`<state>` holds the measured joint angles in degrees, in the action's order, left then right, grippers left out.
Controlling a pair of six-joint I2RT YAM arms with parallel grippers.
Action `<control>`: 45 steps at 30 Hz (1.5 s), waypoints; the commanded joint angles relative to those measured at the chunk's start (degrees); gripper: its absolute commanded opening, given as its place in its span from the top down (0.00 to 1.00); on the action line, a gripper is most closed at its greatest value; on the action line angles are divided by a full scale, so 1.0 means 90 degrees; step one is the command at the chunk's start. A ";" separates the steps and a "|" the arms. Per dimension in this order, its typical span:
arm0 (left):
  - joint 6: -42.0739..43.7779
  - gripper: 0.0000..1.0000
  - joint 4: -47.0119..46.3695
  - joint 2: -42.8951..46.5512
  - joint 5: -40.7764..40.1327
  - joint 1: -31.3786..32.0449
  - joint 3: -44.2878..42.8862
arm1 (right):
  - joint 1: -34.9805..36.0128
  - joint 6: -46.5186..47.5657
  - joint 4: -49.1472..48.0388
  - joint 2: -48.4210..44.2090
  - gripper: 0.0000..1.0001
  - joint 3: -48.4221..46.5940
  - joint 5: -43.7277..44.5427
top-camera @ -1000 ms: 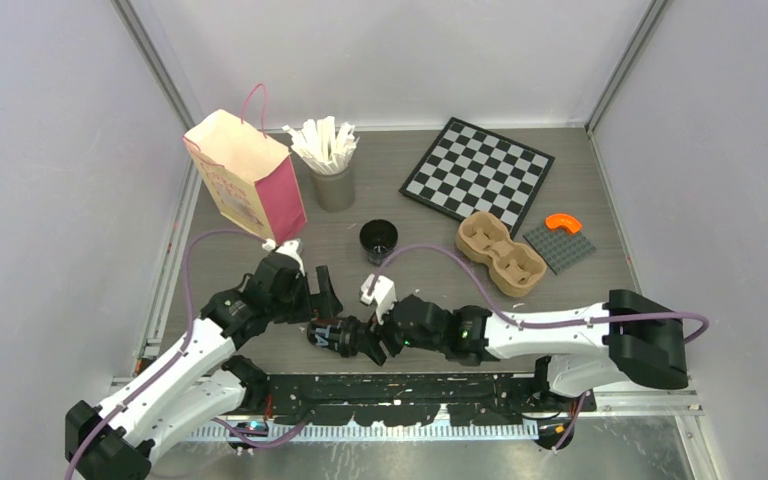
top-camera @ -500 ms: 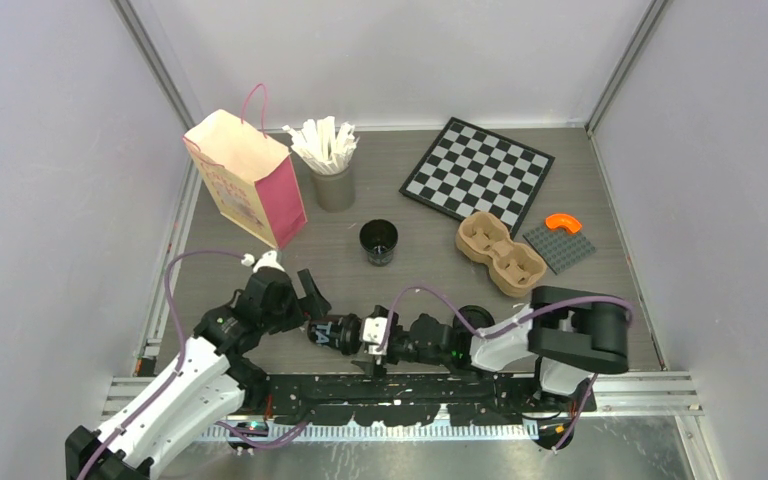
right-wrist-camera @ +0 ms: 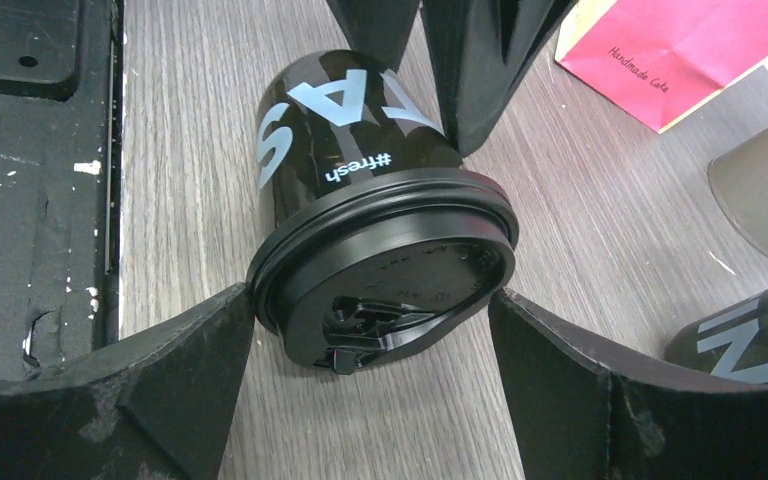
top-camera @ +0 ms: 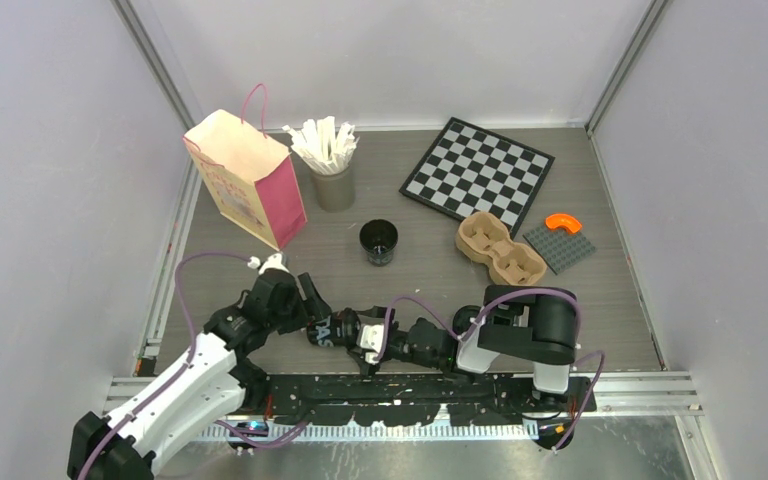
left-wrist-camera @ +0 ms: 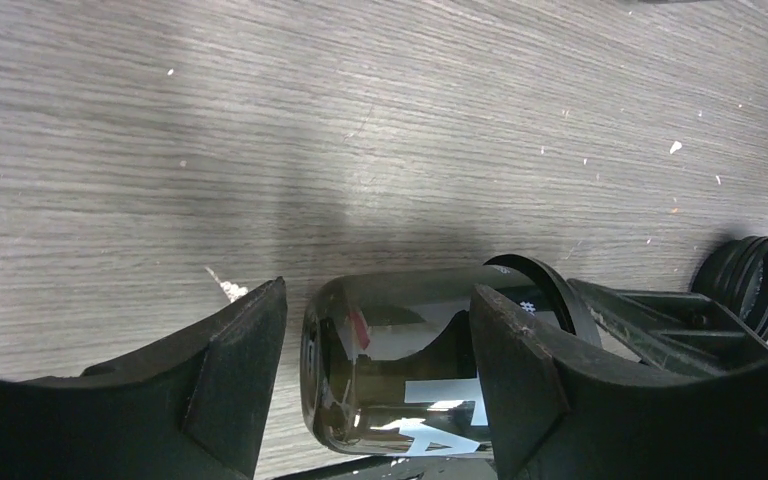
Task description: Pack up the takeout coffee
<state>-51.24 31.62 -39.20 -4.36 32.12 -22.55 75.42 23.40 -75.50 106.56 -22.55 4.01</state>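
Observation:
My right gripper should grab the cup by its lid [right-wrist-camera: 405, 275] and lift it, because the cup lies [top-camera: 330, 331] on its side at my left gripper, far from the carrier.
One takeout coffee cup [top-camera: 330, 328], black with white lettering and a black lid [right-wrist-camera: 390, 270], lies on its side near the front edge of the table between both grippers. My left gripper [left-wrist-camera: 380, 290] straddles its base end [left-wrist-camera: 400, 360], open, with a gap showing at one finger. From the opposite side, my right gripper [right-wrist-camera: 372, 298] stands open with its fingertips flanking the lid's rim. A second black cup [top-camera: 378, 240] stands upright without a lid in mid-table, and it also shows as the lettered cup [right-wrist-camera: 740, 340] in the right wrist view.
A pink paper bag [top-camera: 250, 180] stands at the back left beside a grey cup of white stirrers [top-camera: 332, 170]. A brown two-hole carrier [top-camera: 500, 252], a checkerboard [top-camera: 477, 172] and a grey plate with an orange piece [top-camera: 560, 240] lie to the right. A black ring-shaped lid [left-wrist-camera: 750, 280] lies beyond the cup.
The right gripper has turned almost in place and its jaws have spread wider at the lid. The left jaws have narrowed around the lying cup.

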 commanded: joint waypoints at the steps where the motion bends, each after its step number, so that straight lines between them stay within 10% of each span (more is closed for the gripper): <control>1: 0.0143 0.32 -0.0604 -0.0032 0.0125 -0.0036 0.0048 | -0.0025 0.0105 -0.0762 -0.0029 0.09 -0.0068 0.0104; 27: 0.1502 0.42 -0.2529 -0.0900 0.2191 -0.0034 0.0309 | -0.0294 -0.0273 -0.0269 -0.0535 0.07 0.0142 -0.0470; 45: 0.0758 0.43 -0.1979 -0.0353 0.1831 -0.0035 0.0240 | -0.0294 -0.1890 0.0023 -0.1418 0.61 0.0817 0.0034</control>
<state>-41.65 15.35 -43.40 10.13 31.75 -20.14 72.99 11.25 -72.79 95.50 -14.26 3.01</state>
